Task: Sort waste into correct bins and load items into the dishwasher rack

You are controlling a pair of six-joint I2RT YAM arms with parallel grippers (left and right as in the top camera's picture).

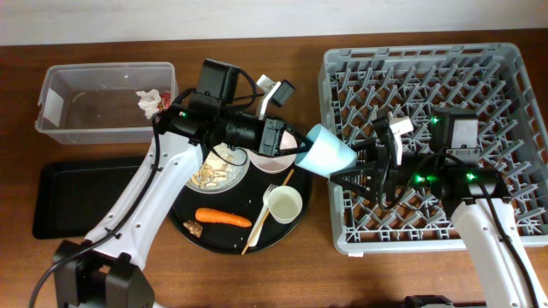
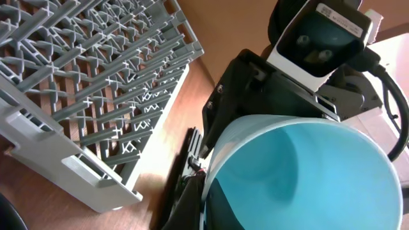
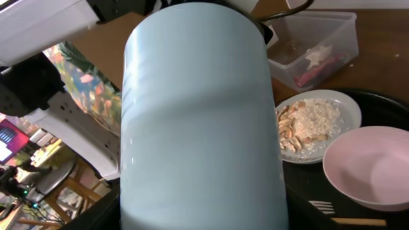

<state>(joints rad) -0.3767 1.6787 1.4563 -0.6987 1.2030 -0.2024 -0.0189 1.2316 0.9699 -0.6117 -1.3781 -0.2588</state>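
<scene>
My left gripper should hand over the light-blue cup and go get the pale cup (image 1: 285, 204), because my right gripper's fingers are on both sides of the light-blue cup's base (image 1: 344, 160) next to the rack.
The light-blue cup (image 1: 330, 152) hangs on its side between both arms, over the gap between the round tray and the dishwasher rack (image 1: 514, 60). My left gripper (image 1: 303, 154) is shut on its rim, one finger inside and one outside, as the left wrist view (image 2: 208, 198) shows. My right gripper (image 1: 351, 162) is at the cup's base with its fingers spread on either side of it. The cup (image 3: 204, 128) fills the right wrist view.
A round black tray (image 1: 214, 242) holds a plate with rice (image 1: 224, 174), a bowl (image 3: 370, 166), a carrot (image 1: 223, 217), a pale cup (image 1: 283, 204), a fork (image 1: 262, 214) and a stick (image 1: 248, 244). The clear tub (image 1: 51, 128) holds tissue (image 1: 151, 103) and a red wrapper (image 3: 313, 73). The black tray (image 1: 60, 201) lies at the left.
</scene>
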